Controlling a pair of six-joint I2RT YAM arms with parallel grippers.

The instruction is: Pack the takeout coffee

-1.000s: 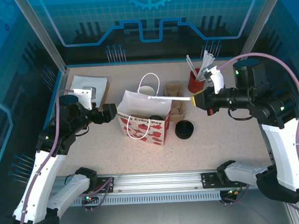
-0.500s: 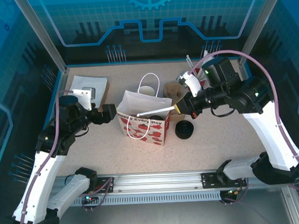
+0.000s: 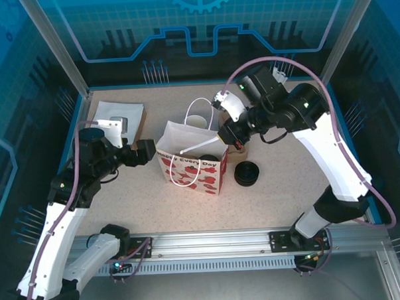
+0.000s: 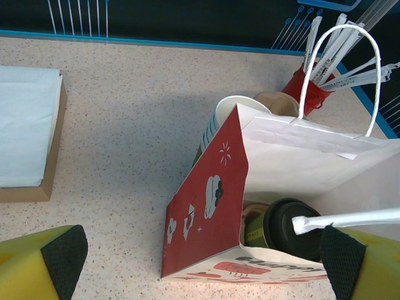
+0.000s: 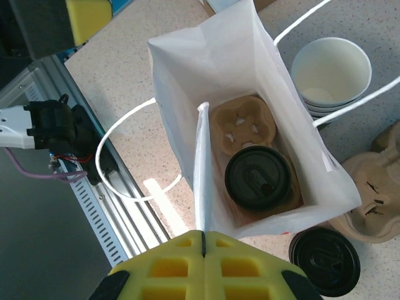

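Observation:
The straw's loose end (image 3: 183, 152) is clear over the bag's opening, so I keep moving my right gripper in and down and let go of the straw beside the cup's black lid (image 3: 208, 157).
The takeout coffee (image 5: 256, 177), a green cup with a black lid, stands in a brown carrier (image 5: 240, 122) inside the red-and-white paper bag (image 3: 194, 167). In the left wrist view the coffee (image 4: 294, 228) shows through the bag's open top. My right gripper (image 5: 203, 240) is shut on a white wrapped straw (image 5: 201, 169) and hangs above the bag's right rim (image 3: 227, 137). The straw (image 3: 200, 147) reaches out over the bag's mouth. My left gripper (image 3: 150, 151) is open and holds nothing, close by the bag's left end (image 4: 201, 259).
A stack of lidless cups (image 3: 197, 121) stands behind the bag. A stack of black lids (image 3: 247, 174) lies to its right, beside spare cardboard carriers (image 5: 375, 187). A red holder of straws (image 4: 300, 87) is at the back right, and a napkin box (image 3: 119, 117) at the back left.
My right arm has swung left from beside the straw holder to above the bag, carrying the straw with it. The left arm has stayed still.

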